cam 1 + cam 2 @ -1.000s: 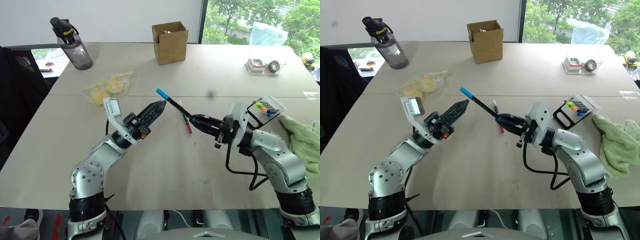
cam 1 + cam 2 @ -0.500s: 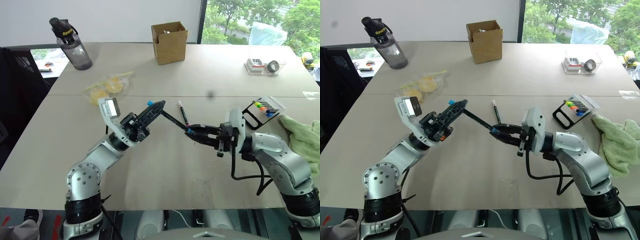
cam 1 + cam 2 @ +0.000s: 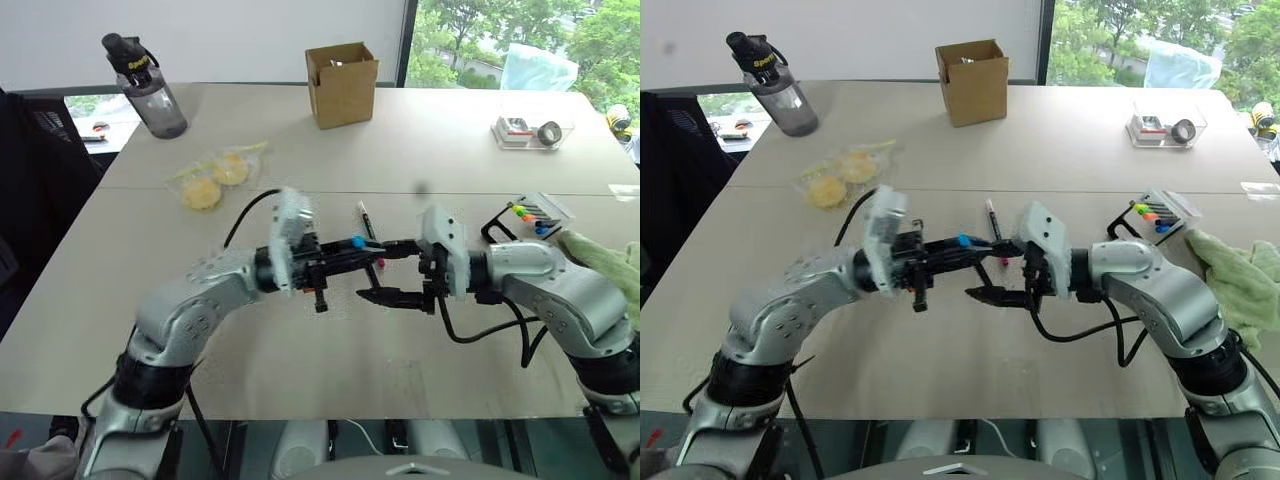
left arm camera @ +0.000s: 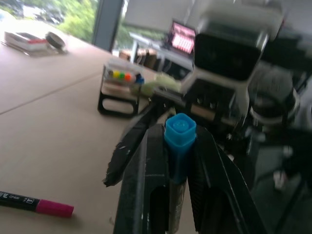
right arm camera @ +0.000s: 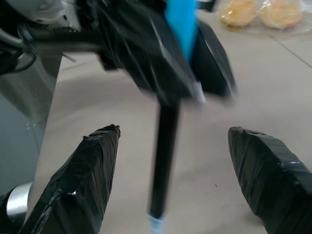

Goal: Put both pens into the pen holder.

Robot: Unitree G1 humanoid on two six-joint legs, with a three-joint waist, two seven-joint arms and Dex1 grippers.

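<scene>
The pen is held by its blue end (image 3: 358, 242) in my left gripper, far from the pen holder, so next my right gripper takes the pen's dark body (image 5: 165, 158) and brings the pen to the pen holder.
My left gripper (image 3: 345, 260) points to the right and is shut on the pen with light-blue ends (image 4: 180, 140); its blue end sticks out between the black fingers. My right gripper (image 3: 372, 271) faces it, open, with one finger on the far side and one on the near side. The pen's dark barrel (image 5: 164, 161) crosses the gap between the right fingers (image 5: 87, 180), touching neither. On the table just beyond both grippers lies the pen with the magenta end (image 3: 367, 224). Further right stands the black pen holder (image 3: 522, 214), with short coloured markers in it.
A cardboard box (image 3: 342, 82) and a dark water bottle (image 3: 146, 86) stand at the far side. A bag of yellow items (image 3: 215, 175) lies left of centre. A clear tray (image 3: 527, 130) sits far right, and a green cloth (image 3: 605, 270) lies at the right edge.
The right gripper let go of the blue-ended pen and opened. The left gripper shut on its blue end, rolled, and swung right toward the right gripper.
</scene>
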